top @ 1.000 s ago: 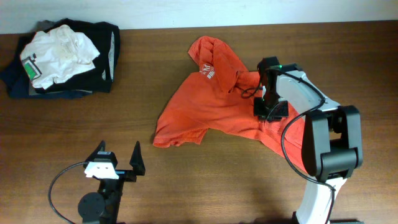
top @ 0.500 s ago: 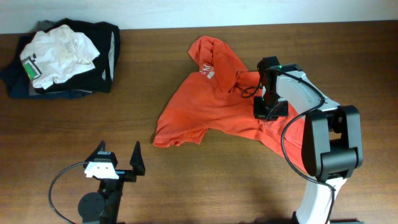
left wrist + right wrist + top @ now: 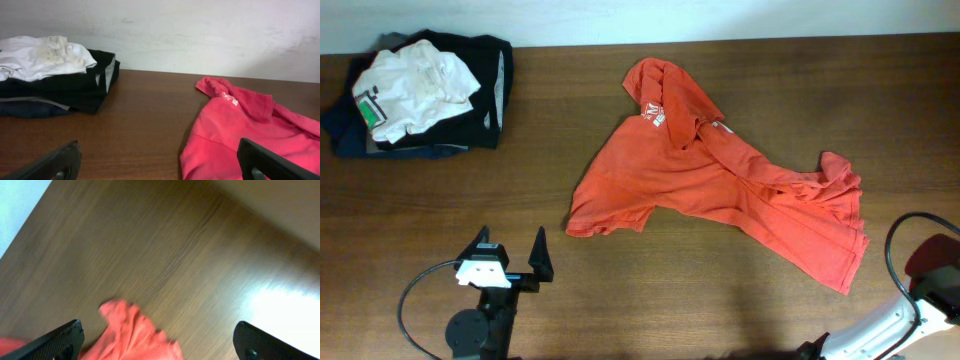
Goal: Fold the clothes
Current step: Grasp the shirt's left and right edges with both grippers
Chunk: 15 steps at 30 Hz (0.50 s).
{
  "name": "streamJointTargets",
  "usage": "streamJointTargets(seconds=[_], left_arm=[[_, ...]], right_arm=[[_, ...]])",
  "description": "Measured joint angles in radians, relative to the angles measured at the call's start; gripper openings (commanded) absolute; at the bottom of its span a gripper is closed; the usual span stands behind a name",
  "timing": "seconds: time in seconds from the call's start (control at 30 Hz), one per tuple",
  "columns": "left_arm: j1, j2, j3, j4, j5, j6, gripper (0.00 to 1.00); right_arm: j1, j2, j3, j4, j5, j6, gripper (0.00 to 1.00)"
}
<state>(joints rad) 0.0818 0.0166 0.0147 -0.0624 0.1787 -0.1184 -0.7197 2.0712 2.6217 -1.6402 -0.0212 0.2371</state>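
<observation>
I see the orange shirt's edge [image 3: 187,156] lying loose and rumpled [image 3: 206,141], so it will bunch up into a soft peak and pull slack cloth along when I lift.
An orange shirt [image 3: 710,180] lies crumpled and spread across the middle of the wooden table, with its right end bunched up [image 3: 832,175]. My left gripper [image 3: 510,245] rests near the front left, open and empty, pointing at the table's far edge, left of the shirt [image 3: 235,130]. In its wrist view the left gripper [image 3: 162,165] has bare wood and, on the right, part of the shirt between its fingers. My right gripper [image 3: 160,345] is open, its fingers wide apart above a bunched corner of the orange shirt [image 3: 132,335], apart from the cloth. Only part of the right arm [image 3: 920,300] shows overhead, at the near right corner.
A stack of clothes sits at the back left: a white garment [image 3: 415,85] on dark ones [image 3: 490,90], also the dark stack [image 3: 75,87] in the left wrist view. A pale wall [image 3: 200,30] runs behind the table's far edge.
My right gripper has opened and let go of the shirt. The right arm has pulled back from the shirt's middle to the near right corner. The shirt's right part now lies uncovered.
</observation>
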Motion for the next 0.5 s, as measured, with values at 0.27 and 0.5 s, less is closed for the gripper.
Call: streamJointTargets(seconds=[0.27,0.5], left_arm=[[0.000,0.000,0.000,0.000,0.000,0.000,0.99],[0.003,0.012,-0.001,0.022,0.172,-0.003,0.99]], right_arm=[[0.338,-0.291,-0.032,-0.052,-0.180,-0.003,0.99],[0.687,-1.015,-0.693,-0.052,-0.252,-0.005,0.99]])
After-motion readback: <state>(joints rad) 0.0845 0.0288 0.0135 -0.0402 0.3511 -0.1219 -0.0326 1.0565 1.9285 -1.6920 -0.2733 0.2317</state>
